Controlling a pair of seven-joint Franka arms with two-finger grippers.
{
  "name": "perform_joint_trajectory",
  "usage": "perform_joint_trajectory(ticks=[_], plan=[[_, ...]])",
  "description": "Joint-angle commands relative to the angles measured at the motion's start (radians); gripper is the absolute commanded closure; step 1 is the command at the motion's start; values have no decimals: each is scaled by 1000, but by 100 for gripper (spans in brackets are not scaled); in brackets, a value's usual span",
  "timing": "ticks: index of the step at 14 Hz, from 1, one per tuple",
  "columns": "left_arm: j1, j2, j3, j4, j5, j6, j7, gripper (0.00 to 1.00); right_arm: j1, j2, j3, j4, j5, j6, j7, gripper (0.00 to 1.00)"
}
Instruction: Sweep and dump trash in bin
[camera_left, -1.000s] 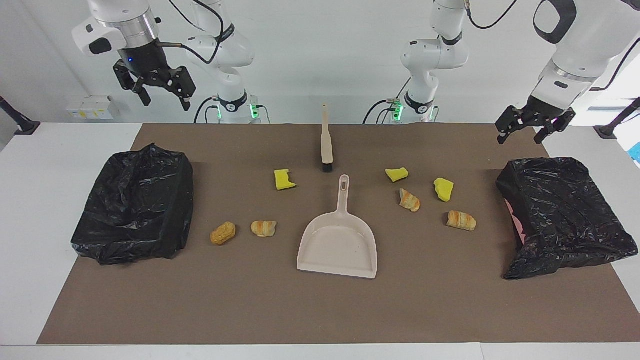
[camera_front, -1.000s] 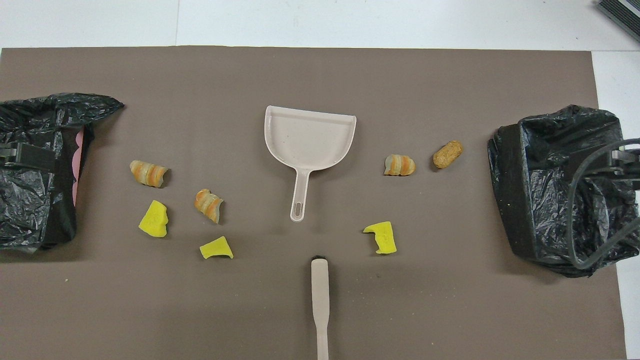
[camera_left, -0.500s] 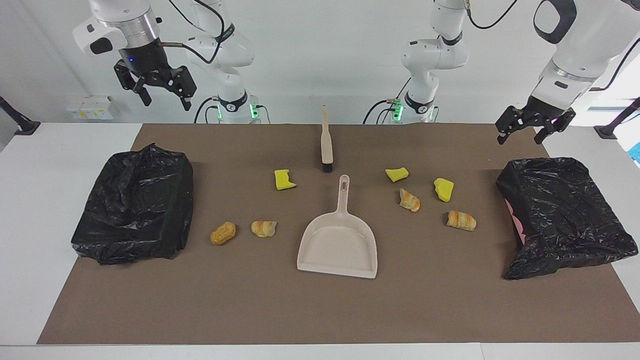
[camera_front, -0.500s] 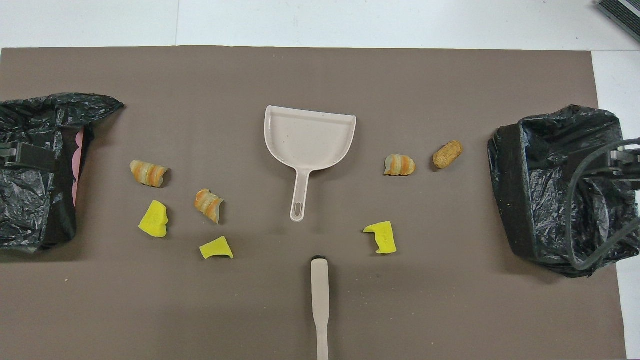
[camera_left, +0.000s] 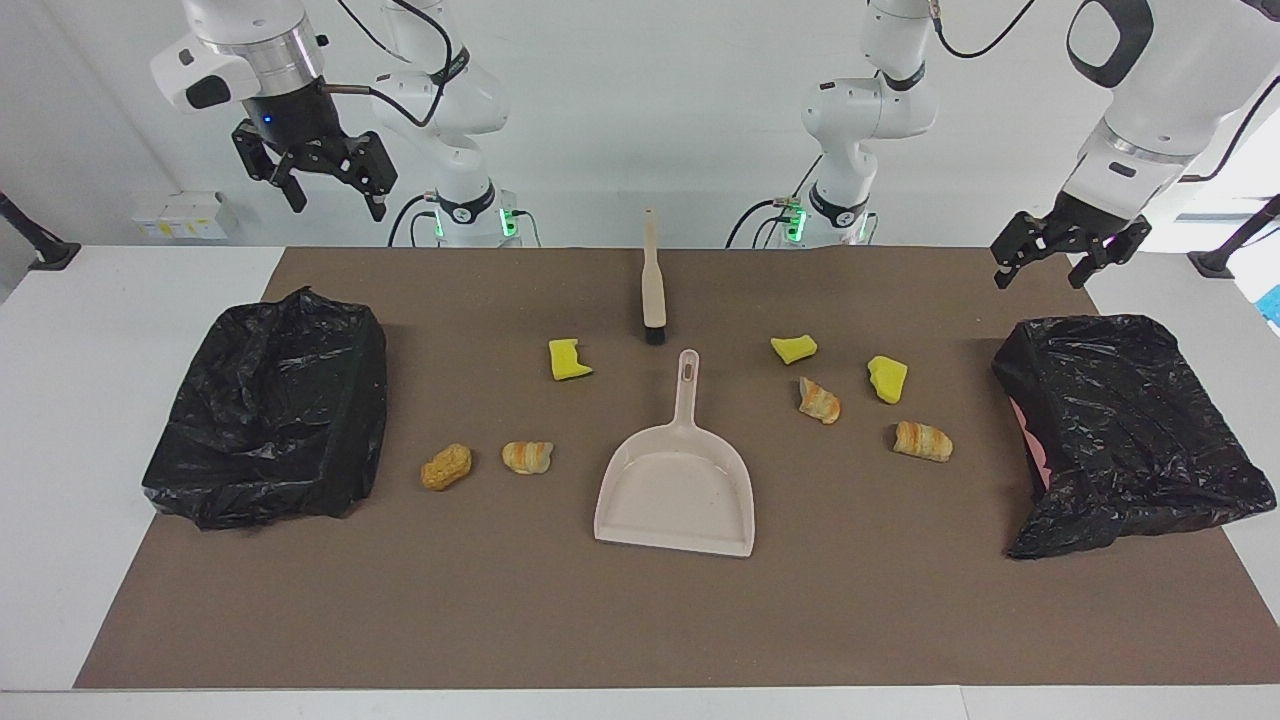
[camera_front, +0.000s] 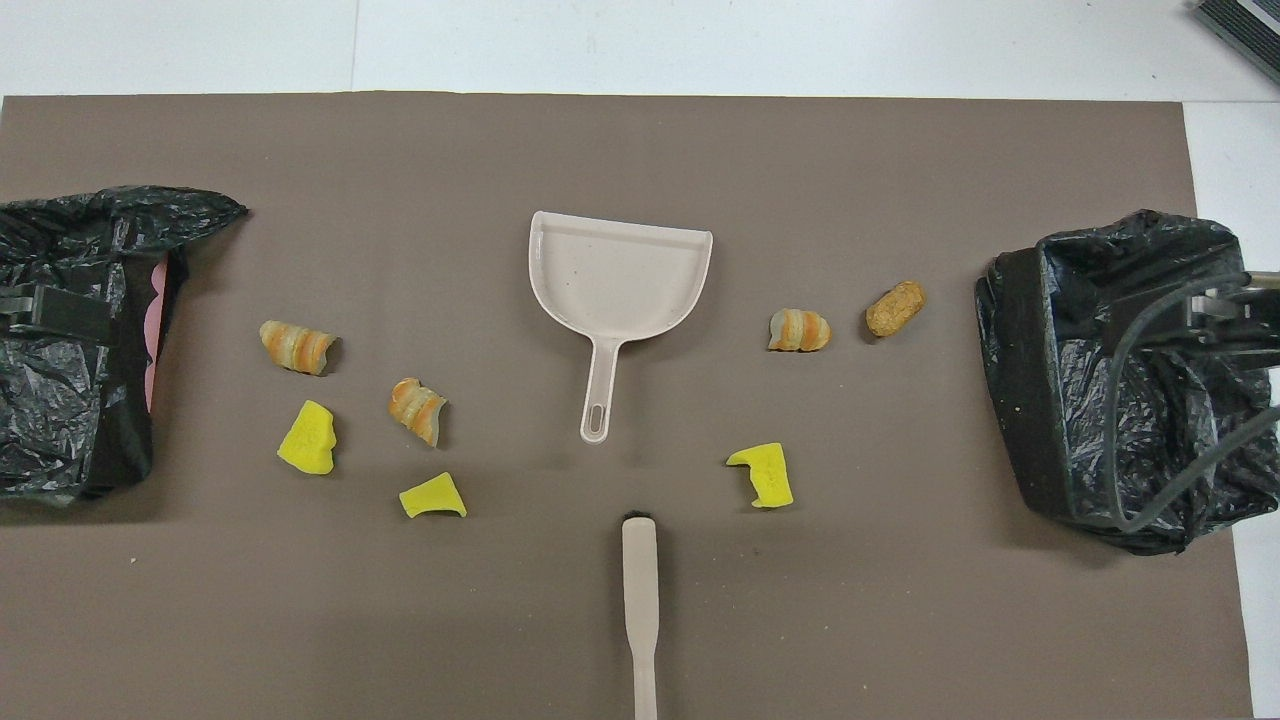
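The beige dustpan's handle (camera_front: 601, 382) points toward the robots and is clear of the trash. My right gripper should go on going there until its fingers close near the handle's end (camera_front: 595, 420).
The trash lies loose on the brown mat. Three yellow sponge chunks (camera_left: 569, 360) (camera_left: 793, 348) (camera_left: 887, 379) and several golden-brown bread lumps (camera_left: 446, 466) (camera_left: 527, 456) (camera_left: 819, 400) (camera_left: 922, 441) are spread to both sides of the beige dustpan (camera_left: 676, 490). In the overhead view a sponge chunk (camera_front: 764, 474) and a bread lump (camera_front: 798, 330) show beside the dustpan (camera_front: 620, 270). My right gripper (camera_left: 335, 203) is open and empty, high over the mat's edge at its end. My left gripper (camera_left: 1038, 278) is open and empty, raised by the bin at its end.
A beige-handled brush (camera_left: 652, 280) with black bristles lies nearer to the robots than the dustpan handle; it also shows in the overhead view (camera_front: 639, 600). Two bins lined with black bags stand at the table's ends (camera_left: 270, 410) (camera_left: 1120, 430).
My right gripper has drifted slightly up and toward the table's middle. The left arm, the trash, the dustpan and the brush have not moved.
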Motion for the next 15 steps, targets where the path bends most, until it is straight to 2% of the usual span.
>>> perform_joint_trajectory(ticks=[1,5,12,15], plan=[[1,-8,1,5,5,-8,4,0,68,40,4,-15,7,74,79,0],[1,-8,1,7,5,-8,6,0,166,130,4,-9,1,168,194,0],[1,-8,1,5,5,-8,4,0,375,284,4,-9,18,318,525,0],[1,-8,1,7,5,-8,4,0,430,335,8,-9,21,363,562,0]])
